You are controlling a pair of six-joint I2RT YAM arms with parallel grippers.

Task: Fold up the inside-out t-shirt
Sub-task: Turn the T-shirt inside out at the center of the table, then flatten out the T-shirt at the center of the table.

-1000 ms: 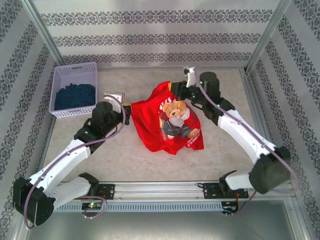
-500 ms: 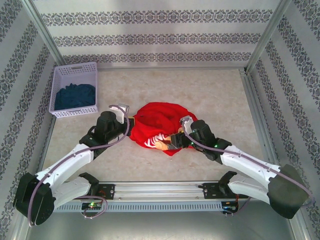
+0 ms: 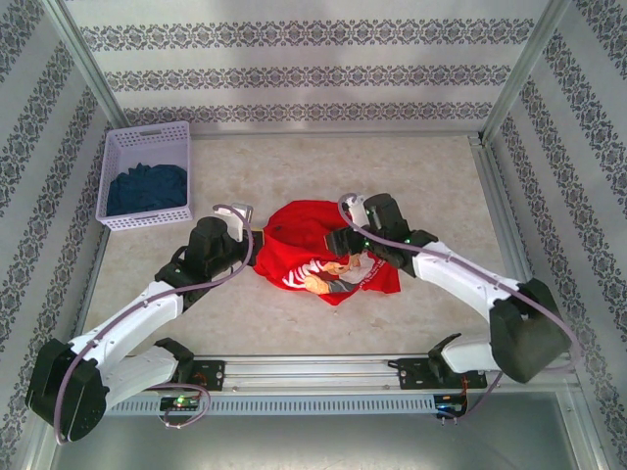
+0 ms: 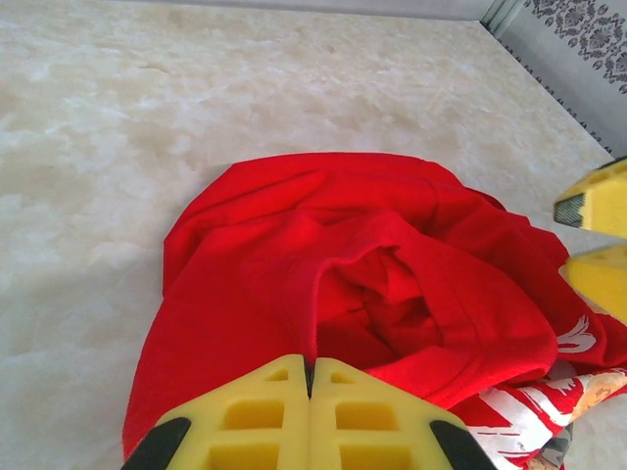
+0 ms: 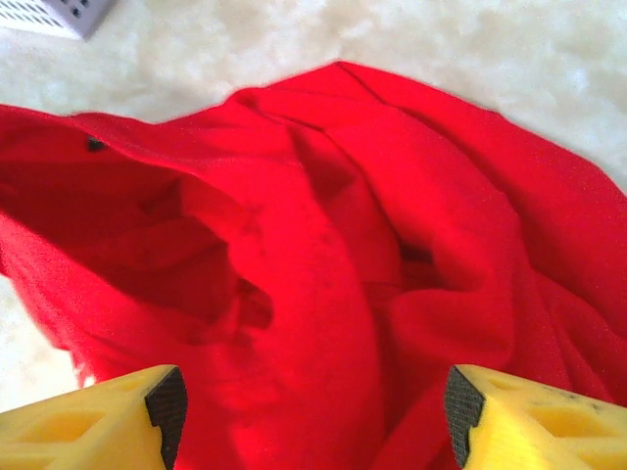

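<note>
Deep folds [image 3: 292,241] are bunched up in the red heap. I expect the inside-out t-shirt [image 3: 312,217] to fall open into a long hanging sheet when I lift it.
The t-shirt [image 3: 306,223] lies in a crumpled red heap at the table's centre, with a white and brown print [image 3: 328,275] showing at its near side. My left gripper [image 3: 255,239] sits at the heap's left edge. In the left wrist view it [image 4: 311,365] is shut on a raised red fold of the shirt [image 4: 294,255]. My right gripper [image 3: 345,241] hovers over the heap's right part. In the right wrist view it [image 5: 313,411] stands open, with the red cloth [image 5: 323,245] below and nothing between the fingers [image 5: 165,403].
A white basket [image 3: 145,142] holding dark blue cloth [image 3: 147,188] stands at the back left; its corner [image 5: 59,12] shows in the right wrist view. Bare marble table [image 3: 441,176] surrounds the shirt. The right gripper's yellow fingers [image 4: 598,201] appear at the left wrist view's right edge.
The right gripper, which held the shirt up at the back, came down, let go and opened. The shirt collapsed into a low heap. The left gripper stays shut on its fold.
</note>
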